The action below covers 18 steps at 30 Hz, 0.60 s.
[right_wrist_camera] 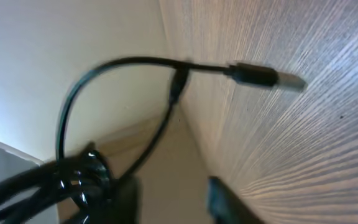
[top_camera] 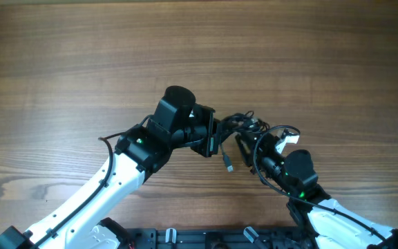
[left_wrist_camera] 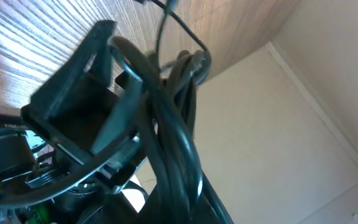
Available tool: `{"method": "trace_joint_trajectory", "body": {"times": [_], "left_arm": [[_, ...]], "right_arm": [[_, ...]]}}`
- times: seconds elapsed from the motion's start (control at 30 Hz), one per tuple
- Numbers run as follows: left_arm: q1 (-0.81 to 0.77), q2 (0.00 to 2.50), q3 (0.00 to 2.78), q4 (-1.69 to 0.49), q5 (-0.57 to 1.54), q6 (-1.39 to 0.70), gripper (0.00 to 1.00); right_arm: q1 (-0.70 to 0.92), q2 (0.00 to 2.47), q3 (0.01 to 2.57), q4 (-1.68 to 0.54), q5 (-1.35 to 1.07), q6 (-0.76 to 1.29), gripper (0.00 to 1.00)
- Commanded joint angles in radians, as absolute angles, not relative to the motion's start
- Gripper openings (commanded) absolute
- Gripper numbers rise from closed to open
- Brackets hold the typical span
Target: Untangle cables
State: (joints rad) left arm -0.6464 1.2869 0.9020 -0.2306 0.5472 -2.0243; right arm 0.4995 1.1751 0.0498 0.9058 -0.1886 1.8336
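Observation:
Next, I pull the bundle point(top_camera: 239, 123) back and turn it with my left gripper before my right gripper closes, because the knot point(right_wrist_camera: 87, 177) is outside my right gripper's open fingers.
The cables point(top_camera: 246, 124) are a knotted black bundle held off the wooden table point(top_camera: 199, 48) between my two grippers. My left gripper point(top_camera: 216, 140) is shut on the bundle; in the left wrist view the thick strands point(left_wrist_camera: 174, 124) run up from its jaws point(left_wrist_camera: 180, 208). One cord hangs down with a silvery-tipped plug point(top_camera: 228, 164). My right gripper point(top_camera: 251, 149) is just right of the bundle. In the right wrist view its fingers point(right_wrist_camera: 169, 199) are apart and empty, the knot point(right_wrist_camera: 79, 177) lies left of the left finger, and the silvery plug point(right_wrist_camera: 267, 76) hangs ahead.
The right arm's black gripper body point(left_wrist_camera: 82, 99) crowds close against the bundle in the left wrist view. The arms' own thicker black wires point(top_camera: 271, 173) loop near the right wrist. The arm bases point(top_camera: 206, 238) stand at the table's near edge.

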Motion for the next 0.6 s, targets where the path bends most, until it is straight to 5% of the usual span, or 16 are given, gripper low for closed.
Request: {"method": "trace_joint_trajectory", "body": {"times": [0.0, 0.27, 0.57], "left_arm": [[-0.649, 1.290, 0.901, -0.228, 0.506, -2.181, 0.04], [-0.628, 1.290, 0.901, -0.229, 0.410, -2.177, 0.04], [-0.625, 1.290, 0.901, -0.307, 0.434, -2.128, 0.04]], "right_arm": [[0.504, 1.181, 0.060, 0.913, -0.273, 1.836, 0.60], [0.504, 1.181, 0.060, 0.912, -0.421, 1.915, 0.57], [0.504, 1.181, 0.060, 0.954, -0.345, 1.966, 0.65]]}}
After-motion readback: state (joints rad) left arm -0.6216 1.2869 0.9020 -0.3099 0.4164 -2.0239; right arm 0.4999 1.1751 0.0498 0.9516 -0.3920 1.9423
